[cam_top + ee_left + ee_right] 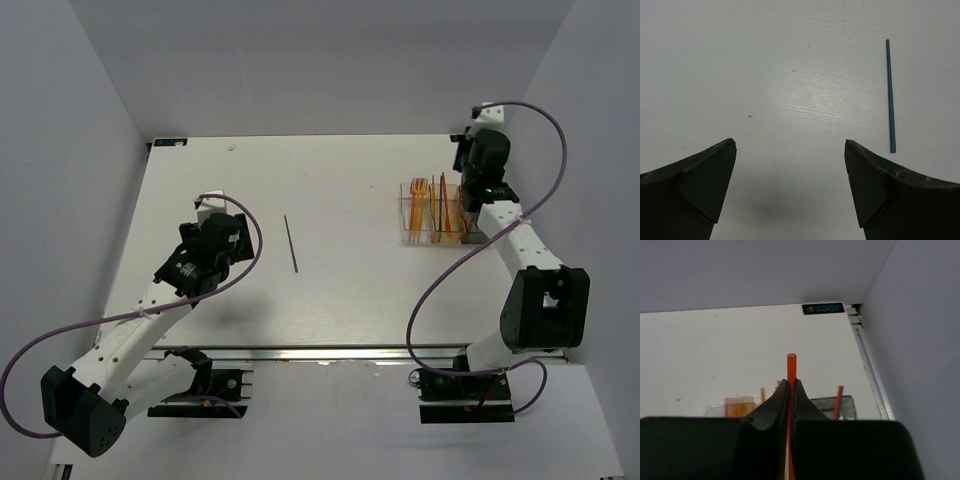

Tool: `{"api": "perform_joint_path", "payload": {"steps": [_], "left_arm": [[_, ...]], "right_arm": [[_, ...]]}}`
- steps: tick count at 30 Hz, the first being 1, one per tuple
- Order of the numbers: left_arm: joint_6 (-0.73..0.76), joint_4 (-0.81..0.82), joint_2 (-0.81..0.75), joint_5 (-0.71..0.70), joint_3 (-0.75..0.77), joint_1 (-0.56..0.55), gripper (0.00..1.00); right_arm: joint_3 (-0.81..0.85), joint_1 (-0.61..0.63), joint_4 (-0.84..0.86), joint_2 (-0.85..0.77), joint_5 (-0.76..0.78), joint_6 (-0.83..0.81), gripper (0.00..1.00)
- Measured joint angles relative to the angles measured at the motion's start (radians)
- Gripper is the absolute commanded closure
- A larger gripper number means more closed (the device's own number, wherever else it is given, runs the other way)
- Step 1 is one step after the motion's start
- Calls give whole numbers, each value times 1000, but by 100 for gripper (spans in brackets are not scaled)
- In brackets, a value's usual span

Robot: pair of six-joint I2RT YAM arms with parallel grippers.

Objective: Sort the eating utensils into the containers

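Observation:
The orange-red stick (pixel 792 367) points in the same direction as the red stick in the grey bin (pixel 473 237), so the robot's right gripper should go on moving to that bin until it can let go inside.
A dark blue stick (pixel 291 243) lies alone on the white table; in the left wrist view it (pixel 889 95) lies up and to the right of my fingers. My left gripper (pixel 790 150) is open and empty above bare table, left of that stick. My right gripper (pixel 790 382) is shut on an orange-red stick (pixel 791 365) that pokes out past the fingertips, over the row of bins (pixel 432 212). The bins hold orange forks (pixel 419 188) and orange and red pieces lying lengthwise. A red stick (pixel 838 400) stands in the grey bin (pixel 832 406).
A grey wall runs close along the right of the bins (pixel 920 340). The table's far edge carries a small black label (pixel 822 308). Purple cables loop off both arms (pixel 245 225).

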Motion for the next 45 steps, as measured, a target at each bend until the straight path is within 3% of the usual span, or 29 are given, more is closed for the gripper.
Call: {"api": "perform_joint_path", "payload": {"steps": [4, 12, 34, 36, 37, 38, 45], "left_arm": [[0, 0, -14, 2, 0, 0, 2], [0, 0, -17, 5, 0, 0, 2], [0, 1, 6, 15, 0, 0, 2], [0, 1, 6, 17, 0, 0, 2], [0, 1, 6, 17, 0, 0, 2], [0, 1, 6, 19, 0, 0, 2], [-3, 4, 32, 24, 0, 0, 2]], "right_arm": [[-100, -113, 126, 37, -68, -50, 100], [-120, -206, 272, 150, -179, -78, 100], [-259, -295, 527, 236, -328, -30, 99], [-280, -295, 535, 235, -330, -19, 73], [-287, -295, 535, 235, -332, -17, 56], [-293, -295, 534, 235, -335, -12, 29], [-306, -293, 510, 165, -352, 19, 26]]}}
